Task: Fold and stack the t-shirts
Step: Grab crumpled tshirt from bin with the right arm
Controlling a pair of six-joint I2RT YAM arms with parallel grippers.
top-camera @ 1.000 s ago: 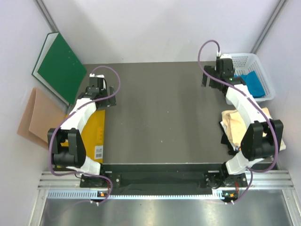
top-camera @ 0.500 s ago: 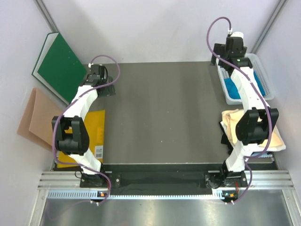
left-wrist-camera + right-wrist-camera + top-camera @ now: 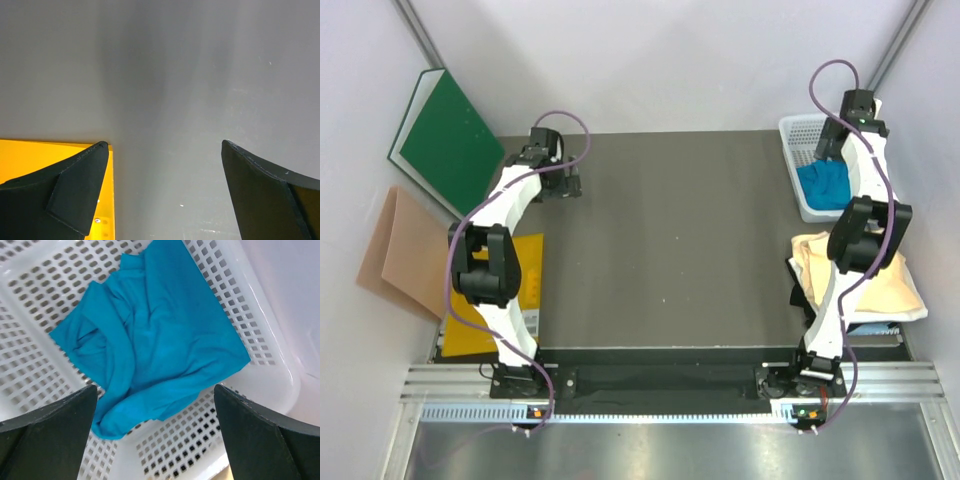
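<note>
I need to go on lowering my right gripper. My open fingers are on both sides of the teal-blue t-shirt's near fold (image 3: pixel 159 398), within the basket's sides, and the gripper should go down before it closes on that fold (image 3: pixel 152 401).
The teal-blue t-shirt (image 3: pixel 822 182) lies crumpled in a white basket (image 3: pixel 790 128) at the table's far right. In the right wrist view the shirt (image 3: pixel 150 335) fills the basket's middle. My right gripper (image 3: pixel 834 146) hangs above the basket, open and empty, with its fingers (image 3: pixel 50 430) wide on either side of the shirt's near edge. The cream-tan t-shirt (image 3: pixel 876 282) lies spread at the table's right edge, partly under the right arm. My left gripper (image 3: pixel 570 184) is open and empty over the bare far-left part of the table (image 3: pixel 165 75).
A yellow envelope (image 3: pixel 526 268) with a barcode lies at the table's left edge, and shows in the left wrist view (image 3: pixel 30 155). A green board (image 3: pixel 450 140) leans on the left wall. A tan-pink paper sheet (image 3: pixel 400 250) lies beside it. The basket wall (image 3: pixel 260 385) rises near the right fingers.
The right arm has swung back and to the right, bringing its gripper over the basket. The left gripper has moved right along the table's far-left part.
</note>
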